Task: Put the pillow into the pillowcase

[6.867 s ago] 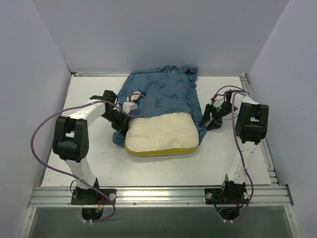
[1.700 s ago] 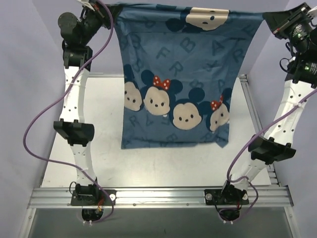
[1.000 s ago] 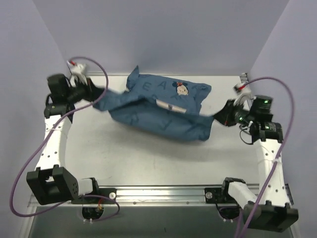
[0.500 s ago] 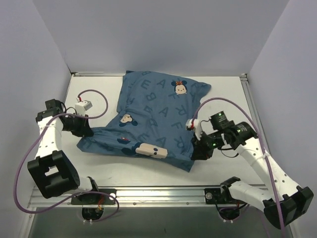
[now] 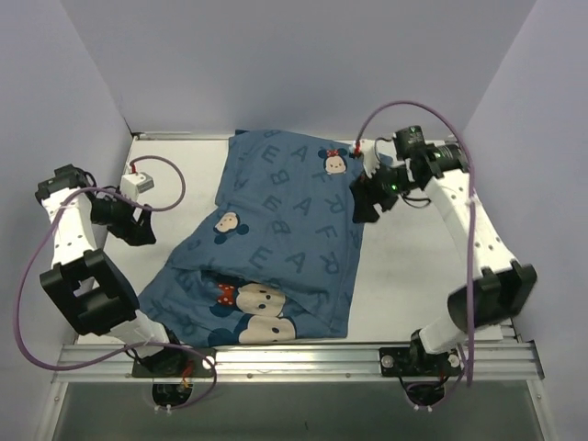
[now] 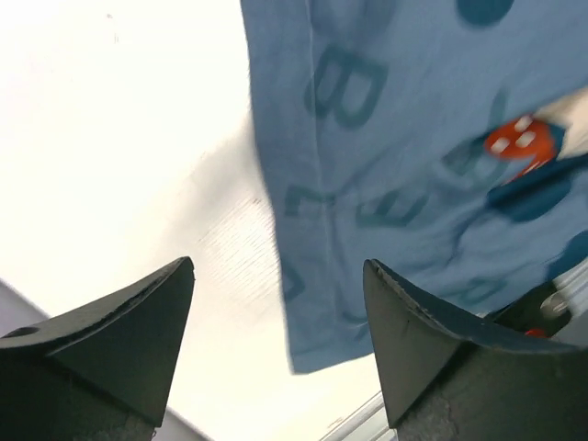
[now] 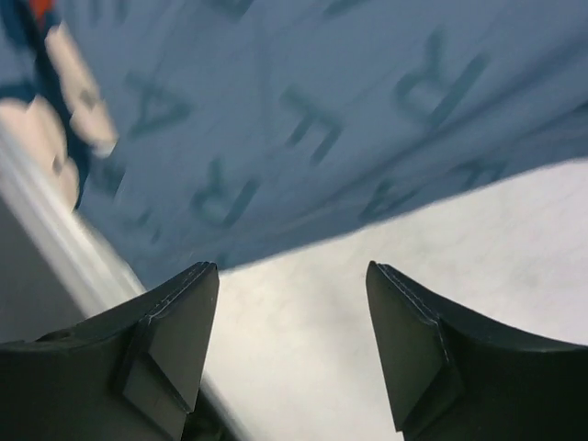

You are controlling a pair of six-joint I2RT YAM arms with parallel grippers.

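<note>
I should turn the pillowcase (image 5: 276, 211) with my left gripper and my right gripper until its opening faces my left gripper, because the pillowcase's opening (image 5: 250, 283) now points toward the near bar.
The blue pillowcase (image 5: 276, 239), printed with letters and mouse faces, lies flat from the back middle of the table to the front left. The pillow is hidden; none of its cream cloth shows. My left gripper (image 5: 142, 230) stands open just left of the pillowcase's left edge, apart from it. In the left wrist view the open left gripper (image 6: 278, 266) frames a blue corner of the pillowcase (image 6: 413, 138) lying on the white table. My right gripper (image 5: 361, 211) hovers open at the pillowcase's right edge. In the right wrist view the right gripper (image 7: 291, 268) is empty, with the pillowcase (image 7: 276, 110) beyond it.
The white table (image 5: 413, 266) is bare to the right of the cloth. Purple cables (image 5: 32, 276) loop from both arms. A metal rail (image 5: 294, 360) runs along the near edge, and grey walls close in both sides.
Both grippers were at the pillowcase's near corners, the left shut and the right part open; now both are open and clear of it. The right arm rose, and the cloth settled toward the front.
</note>
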